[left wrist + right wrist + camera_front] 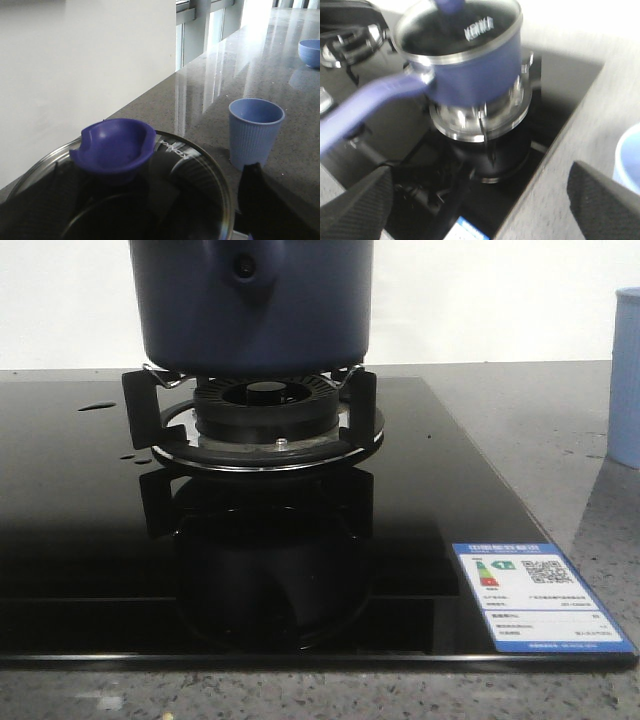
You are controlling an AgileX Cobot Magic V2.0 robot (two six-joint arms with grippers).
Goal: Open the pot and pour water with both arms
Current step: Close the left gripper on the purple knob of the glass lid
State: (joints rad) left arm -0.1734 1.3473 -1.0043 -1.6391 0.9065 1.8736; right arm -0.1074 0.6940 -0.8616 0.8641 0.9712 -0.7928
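Note:
Next, my left gripper lifts the glass lid (470, 35) by its blue knob (118, 145) before my right gripper goes to the cup, because the lid is covering the pot.
The dark navy-blue pot (250, 305) sits on the gas burner (267, 425), its handle mount facing the front camera. In the right wrist view the pot (470, 75) carries a glass lid (457, 27) and a long blue handle (365, 107). My right gripper (480, 170) is open and empty, above the hob in front of the pot. In the left wrist view the lid (200, 180) and its blue knob (112, 147) lie just below my open left gripper (150, 172), whose fingers stand wide either side. Neither gripper shows in the front view.
A pale blue ribbed cup (255, 130) stands on the grey counter beside the pot; it also shows in the front view (627, 375) and right wrist view (629, 157). A blue bowl (310, 52) sits further off. A second burner (350, 42) lies to the left of the pot. The black glass hob (80, 540) has water drops.

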